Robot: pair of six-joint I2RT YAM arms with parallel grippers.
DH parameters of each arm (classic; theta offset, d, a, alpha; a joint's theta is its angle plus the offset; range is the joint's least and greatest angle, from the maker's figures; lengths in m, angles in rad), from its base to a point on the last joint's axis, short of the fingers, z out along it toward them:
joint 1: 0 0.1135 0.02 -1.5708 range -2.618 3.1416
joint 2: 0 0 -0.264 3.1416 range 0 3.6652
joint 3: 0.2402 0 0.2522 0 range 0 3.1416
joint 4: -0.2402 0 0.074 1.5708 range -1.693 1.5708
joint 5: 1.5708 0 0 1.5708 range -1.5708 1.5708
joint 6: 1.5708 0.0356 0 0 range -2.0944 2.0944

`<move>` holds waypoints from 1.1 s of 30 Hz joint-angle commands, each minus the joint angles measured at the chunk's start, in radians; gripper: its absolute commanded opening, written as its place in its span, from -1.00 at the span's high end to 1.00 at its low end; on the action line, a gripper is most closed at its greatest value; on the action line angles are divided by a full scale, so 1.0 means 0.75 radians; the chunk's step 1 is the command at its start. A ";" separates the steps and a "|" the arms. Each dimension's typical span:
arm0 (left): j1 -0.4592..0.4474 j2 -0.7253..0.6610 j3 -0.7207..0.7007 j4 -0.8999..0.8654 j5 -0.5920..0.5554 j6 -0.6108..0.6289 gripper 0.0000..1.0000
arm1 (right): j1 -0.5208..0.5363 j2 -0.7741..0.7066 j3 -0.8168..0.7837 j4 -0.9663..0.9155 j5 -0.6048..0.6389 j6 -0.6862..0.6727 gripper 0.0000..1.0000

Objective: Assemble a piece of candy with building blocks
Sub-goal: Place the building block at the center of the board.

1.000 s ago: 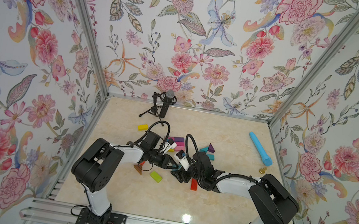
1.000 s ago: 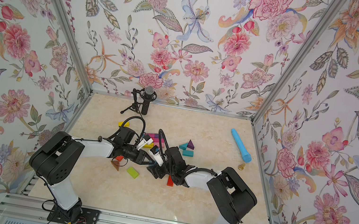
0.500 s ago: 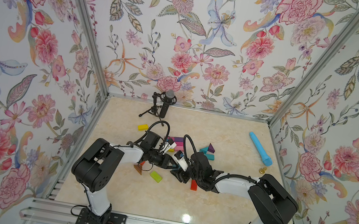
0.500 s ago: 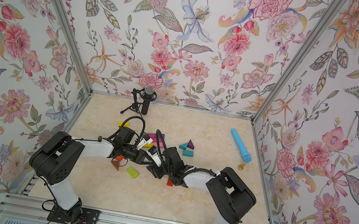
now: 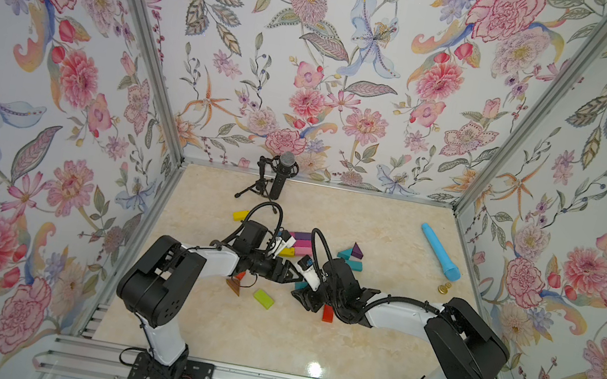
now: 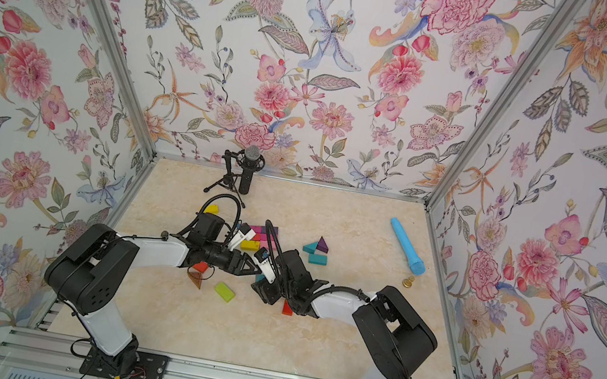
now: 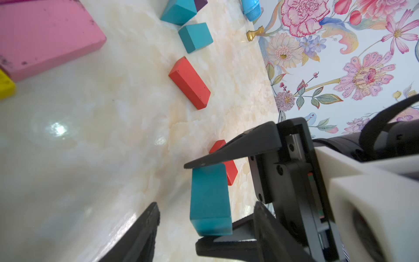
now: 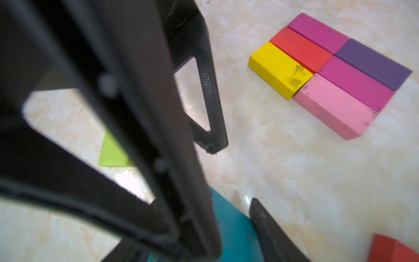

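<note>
My left gripper needs to back clear of the teal block [image 7: 210, 198] in my right gripper before I lay the block by the patch [image 5: 301, 243], because my left gripper's open fingers are on either side of the block.
A teal block [image 7: 209, 199] hangs just above the table, end to end between the fingers [image 7: 238, 149] of my right gripper [image 5: 304, 288], which is shut on it. My left gripper [image 7: 206, 205] stands open around the same block, its fingers clear of the sides. In both top views the two grippers meet tip to tip mid-table. Behind them several bricks lie flat in a tight patch [image 8: 328, 72]: yellow, red, magenta, purple and pink. A green brick [image 5: 264, 298], a red brick [image 5: 328, 314] and a brown triangle [image 5: 234, 286] lie loose in front.
More teal blocks and a purple triangle [image 5: 352, 252] lie right of the patch, and a yellow brick [image 5: 240, 214] far left. A black microphone on a tripod [image 5: 278, 177] stands at the back, with a light-blue stick [image 5: 439, 250] and a small gold piece [image 5: 444, 288] at right.
My right gripper has closed on the teal block. My left gripper, shut until a moment ago, has opened off it.
</note>
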 commanded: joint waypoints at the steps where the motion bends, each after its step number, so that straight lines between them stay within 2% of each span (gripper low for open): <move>1: 0.034 -0.103 -0.047 0.158 0.022 -0.059 -0.50 | -0.005 -0.163 0.036 -0.148 0.056 0.178 0.25; 5: 0.077 -0.225 -0.093 0.258 -0.014 -0.131 -0.61 | -0.028 -0.271 0.056 -0.314 0.121 0.343 0.26; 7: 0.106 -0.299 -0.098 0.264 -0.103 -0.154 -0.73 | -0.048 -0.301 0.064 -0.379 0.151 0.442 0.25; 8: 0.117 -0.334 -0.097 0.252 -0.163 -0.157 -0.79 | -0.049 -0.304 0.071 -0.411 0.163 0.471 0.25; 10: 0.122 -0.432 -0.072 0.138 -0.384 -0.095 -0.94 | -0.011 -0.290 0.118 -0.501 0.253 0.497 0.25; 12: 0.120 -0.521 -0.072 0.092 -0.574 -0.064 -0.98 | 0.020 -0.254 0.171 -0.563 0.321 0.519 0.25; 14: 0.120 -0.600 -0.104 0.072 -0.763 -0.080 -0.98 | 0.037 -0.221 0.206 -0.562 0.321 0.557 0.24; 16: 0.120 -0.666 -0.161 0.077 -0.890 -0.100 -0.98 | 0.055 -0.171 0.256 -0.558 0.330 0.586 0.24; 19: 0.120 -0.742 -0.251 0.085 -1.000 -0.121 -0.98 | 0.069 -0.083 0.327 -0.560 0.355 0.630 0.25; 27: 0.105 -0.885 -0.372 0.066 -1.115 -0.106 -0.98 | 0.074 0.184 0.457 -0.538 0.388 0.750 0.25; 33: 0.103 -0.889 -0.407 0.109 -1.091 -0.105 -0.98 | 0.067 0.306 0.525 -0.504 0.377 0.821 0.28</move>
